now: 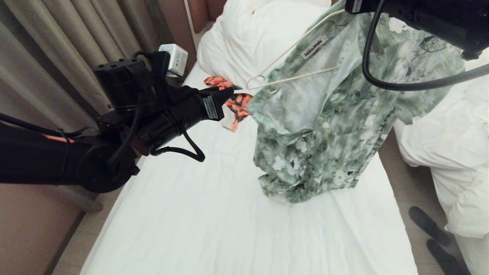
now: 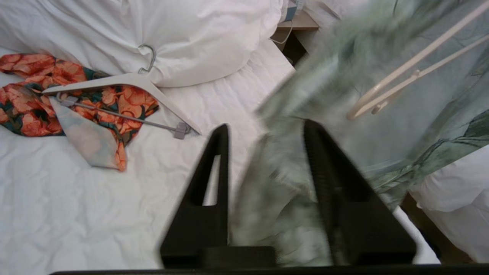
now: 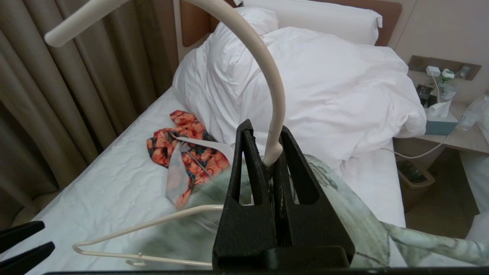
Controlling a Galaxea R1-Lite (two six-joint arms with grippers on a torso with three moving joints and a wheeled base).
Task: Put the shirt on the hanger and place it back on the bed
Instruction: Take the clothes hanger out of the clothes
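Note:
The hanger's end [image 1: 252, 83] by my left gripper sticks out of the shirt, so my right gripper should next take the hanger the rest of the way out, leaving the shirt on the bed [image 1: 307, 220].
The green and white floral shirt [image 1: 336, 126] hangs from the thin cream hanger [image 1: 294, 78] above the bed [image 1: 214, 214]. The hanger's left end pokes bare out of the fabric. My right gripper [image 3: 264, 128] is shut on the hanger's neck, below its curved hook [image 3: 277, 103]; in the head view only its arm [image 1: 431, 17] shows at the top right. My left gripper [image 1: 228, 92] stands open just left of the shirt. In the left wrist view, blurred shirt cloth [image 2: 282, 183] shows between its spread fingers [image 2: 219, 160], and nothing is pinched.
An orange-red floral garment [image 1: 235, 103] lies under a broad white hanger [image 2: 114, 80] by the big white pillows [image 1: 248, 42]. Curtains [image 1: 57, 46] line the left. Another bed with heaped bedding [image 1: 450, 152] and dark slippers [image 1: 431, 229] are on the right. A cluttered nightstand [image 3: 443, 126] stands beyond.

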